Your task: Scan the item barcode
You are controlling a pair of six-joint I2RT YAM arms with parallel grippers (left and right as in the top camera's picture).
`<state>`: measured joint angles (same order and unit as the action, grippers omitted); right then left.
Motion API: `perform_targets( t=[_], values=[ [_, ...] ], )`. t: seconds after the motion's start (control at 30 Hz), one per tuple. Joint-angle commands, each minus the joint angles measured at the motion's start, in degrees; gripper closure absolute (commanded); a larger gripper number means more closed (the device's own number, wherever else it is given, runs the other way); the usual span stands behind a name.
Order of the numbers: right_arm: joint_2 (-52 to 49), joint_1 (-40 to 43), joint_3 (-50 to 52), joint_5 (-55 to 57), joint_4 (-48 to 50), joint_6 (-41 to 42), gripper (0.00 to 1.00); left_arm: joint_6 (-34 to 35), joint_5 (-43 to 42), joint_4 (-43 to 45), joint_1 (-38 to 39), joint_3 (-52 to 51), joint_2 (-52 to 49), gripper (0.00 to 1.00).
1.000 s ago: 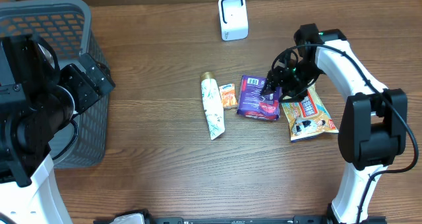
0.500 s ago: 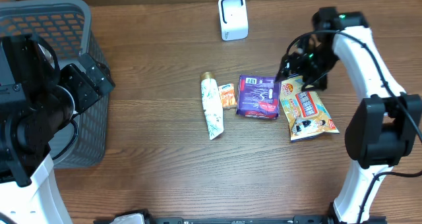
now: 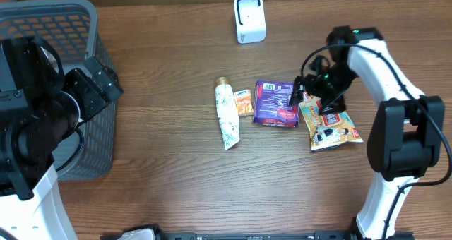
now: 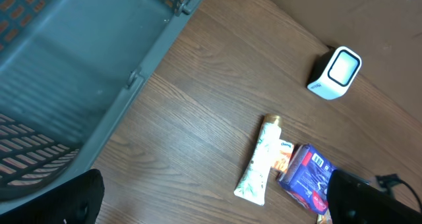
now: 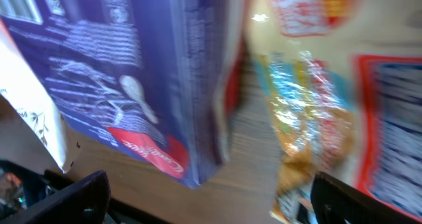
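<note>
The small orange packet (image 3: 244,102) is squeezed in between the white tube and the purple box, so my right gripper should first shift the purple box (image 3: 274,107) toward the snack bag.
A purple box (image 3: 277,104) with a white barcode label lies flat mid-table, and an orange snack bag (image 3: 329,123) lies just to its right. My right gripper (image 3: 311,92) hovers over the seam between them. Its jaws are open and hold nothing. In the right wrist view the purple box (image 5: 132,72) fills the left, the snack bag (image 5: 316,99) fills the right, and the right gripper (image 5: 211,204) spans the gap. The white scanner (image 3: 249,18) stands at the back. My left gripper (image 3: 102,85) stays open beside the basket, far from the items.
A white tube (image 3: 226,116) and a small orange packet (image 3: 245,102) lie left of the purple box. A grey basket (image 3: 42,28) fills the left side. In the left wrist view I see the basket wall (image 4: 66,66), the scanner (image 4: 336,72) and the tube (image 4: 260,165).
My right gripper left the purple box's right edge, swung up to the right, then came back down between box and snack bag, with its jaws opening wider. The left arm stayed still.
</note>
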<state>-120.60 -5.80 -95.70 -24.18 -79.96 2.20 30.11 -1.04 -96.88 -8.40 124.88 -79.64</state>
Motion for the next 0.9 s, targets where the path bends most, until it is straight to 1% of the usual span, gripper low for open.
perform_targets(
  t=[0.0, 0.07, 0.3, 0.5, 0.57, 0.67, 0.7, 0.73, 0.77, 0.87],
  values=[
    [0.3, -0.6, 2.3, -3.3, 2.5, -2.0, 0.02, 1.0, 0.0, 0.1, -0.6, 0.4, -0.2, 0.0],
    [0.3, -0.5, 3.1, -3.3, 3.5, -2.0, 0.0, 1.0, 0.0, 0.1, -0.6, 0.4, -0.2, 0.0],
    [0.3, -0.5, 5.8, -3.6, 5.8, -2.0, 0.0, 1.0, 0.0, 0.1, -0.6, 0.4, -0.2, 0.0],
    [0.3, -1.0, 10.0, -4.6, 11.3, 2.4, 0.12, 1.0, 0.0, 0.1, -0.6, 0.4, -0.2, 0.0],
    [0.3, -1.1, 11.0, -4.6, 12.6, 2.8, 0.18, 1.0, 0.0, 0.1, -0.6, 0.4, -0.2, 0.01],
    [0.3, -1.1, 11.2, -4.6, 13.3, 2.8, 0.3, 1.0, 0.0, 0.1, -0.6, 0.4, -0.2, 0.0],
    [0.4, -1.1, 11.2, -4.6, 13.4, 2.8, 0.37, 1.0, 0.0, 0.1, -0.6, 0.4, -0.2, 0.0],
    [0.4, -1.1, 11.2, -4.6, 13.5, 2.8, 0.48, 1.0, 0.0, 0.1, -0.6, 0.4, -0.2, 0.0],
    [0.4, -1.1, 11.2, -4.6, 13.6, 2.8, 0.55, 1.0, 0.0, 0.1, -0.6, 0.4, -0.2, 0.0],
    [0.4, -1.1, 10.5, -4.4, 13.4, 4.0, 0.58, 1.0, 0.0, 0.1, -0.6, 0.4, -0.2, 0.0]
  ],
)
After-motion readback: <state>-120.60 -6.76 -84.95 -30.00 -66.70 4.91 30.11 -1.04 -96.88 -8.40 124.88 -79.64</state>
